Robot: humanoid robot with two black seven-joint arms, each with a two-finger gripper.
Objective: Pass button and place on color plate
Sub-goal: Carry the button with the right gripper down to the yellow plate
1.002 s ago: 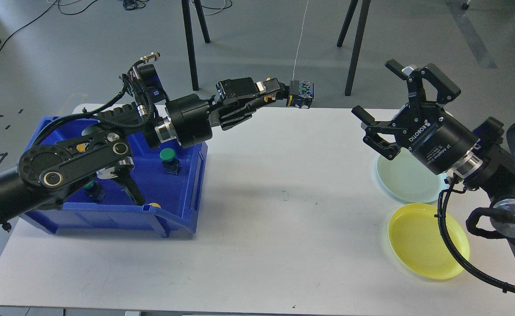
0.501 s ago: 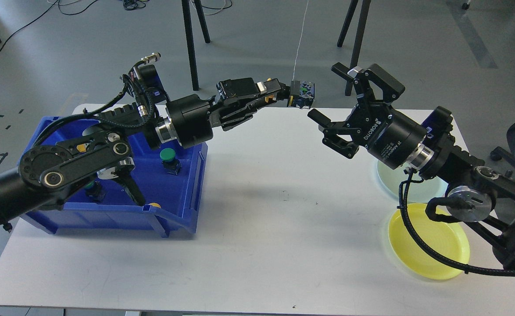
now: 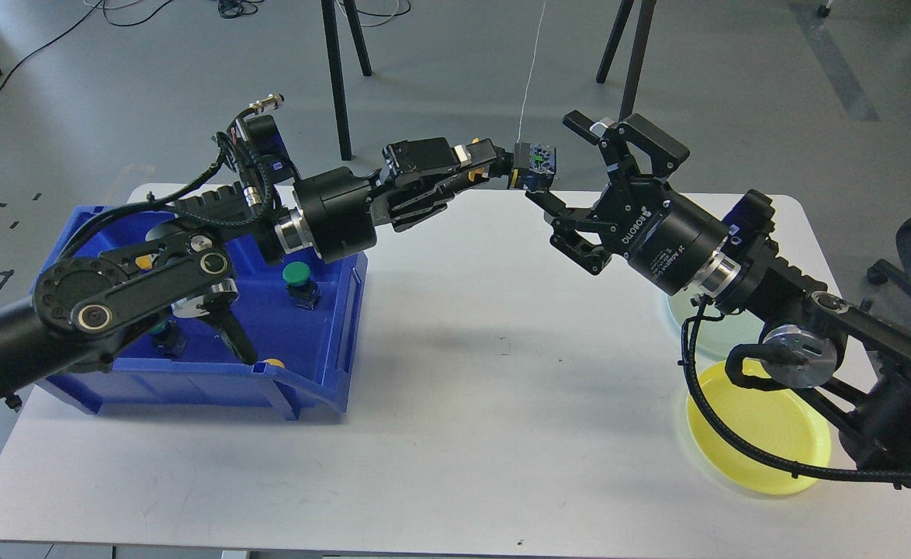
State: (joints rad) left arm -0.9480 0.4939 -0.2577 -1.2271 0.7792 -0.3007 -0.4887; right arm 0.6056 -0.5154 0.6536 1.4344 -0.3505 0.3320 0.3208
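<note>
My right gripper will reveal a yellow cap on the button (image 3: 534, 166) when it pulls the button away, since yellow peeks out (image 3: 477, 174) between my left gripper's fingers.
My left gripper (image 3: 511, 168) is shut on a button (image 3: 534, 165), a small dark block with green and blue marks, held high over the table's far edge. My right gripper (image 3: 562, 159) is open, its fingers (image 3: 580, 124) spread above and below the button, close to it but not closed on it. A yellow plate (image 3: 766, 435) lies at the front right of the table. A pale green plate (image 3: 688, 322) lies behind it, mostly hidden by my right arm.
A blue bin (image 3: 323, 341) stands at the left of the white table (image 3: 463, 404) under my left arm. It holds a green-capped button (image 3: 297, 276) and other buttons, partly hidden. Black stand legs (image 3: 337, 78) rise behind the table.
My right arm has swung left from over the plates toward the held button, its open gripper now at the button. My left arm has stayed still.
</note>
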